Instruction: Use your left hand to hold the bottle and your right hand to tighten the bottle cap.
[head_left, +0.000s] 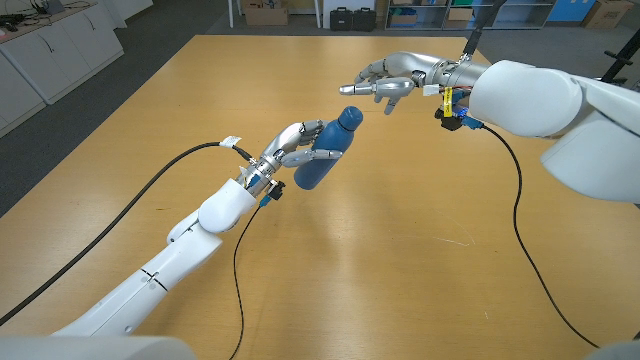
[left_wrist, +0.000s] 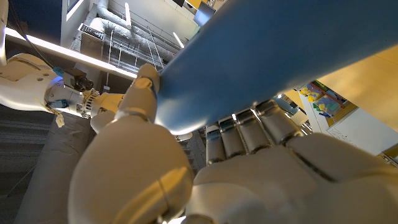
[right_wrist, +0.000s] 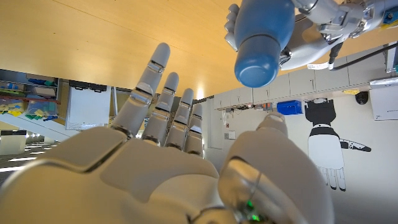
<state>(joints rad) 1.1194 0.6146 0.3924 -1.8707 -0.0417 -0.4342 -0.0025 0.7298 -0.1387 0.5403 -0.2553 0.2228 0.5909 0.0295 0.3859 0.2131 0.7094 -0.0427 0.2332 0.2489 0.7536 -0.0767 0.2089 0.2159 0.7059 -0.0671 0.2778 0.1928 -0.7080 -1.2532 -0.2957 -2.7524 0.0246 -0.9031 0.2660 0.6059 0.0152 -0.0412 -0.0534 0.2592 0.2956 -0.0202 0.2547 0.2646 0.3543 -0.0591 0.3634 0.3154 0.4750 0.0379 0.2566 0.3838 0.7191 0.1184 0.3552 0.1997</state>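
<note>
I expect that, when I turn the cap, the blue bottle (head_left: 331, 147) will tip a little more upright in my left hand, because its lower end (head_left: 309, 177) hangs free.
A blue bottle (head_left: 327, 150) is held tilted above the table, its rounded cap (head_left: 349, 119) pointing toward the far right. My left hand (head_left: 290, 147) grips the bottle's body, fingers wrapped around it; in the left wrist view the blue bottle (left_wrist: 267, 56) lies across my fingers (left_wrist: 249, 127). My right hand (head_left: 385, 82) hovers a short way beyond the cap, fingers spread and holding nothing, not touching the bottle. In the right wrist view the cap (right_wrist: 260, 43) faces my open right hand (right_wrist: 168, 155) with a gap between them.
The wooden table (head_left: 420, 250) stretches around both arms. Black cables (head_left: 520, 230) trail from each wrist over the tabletop. Boxes and cases (head_left: 355, 15) stand on the floor behind the table's far edge, cabinets (head_left: 50, 50) at the far left.
</note>
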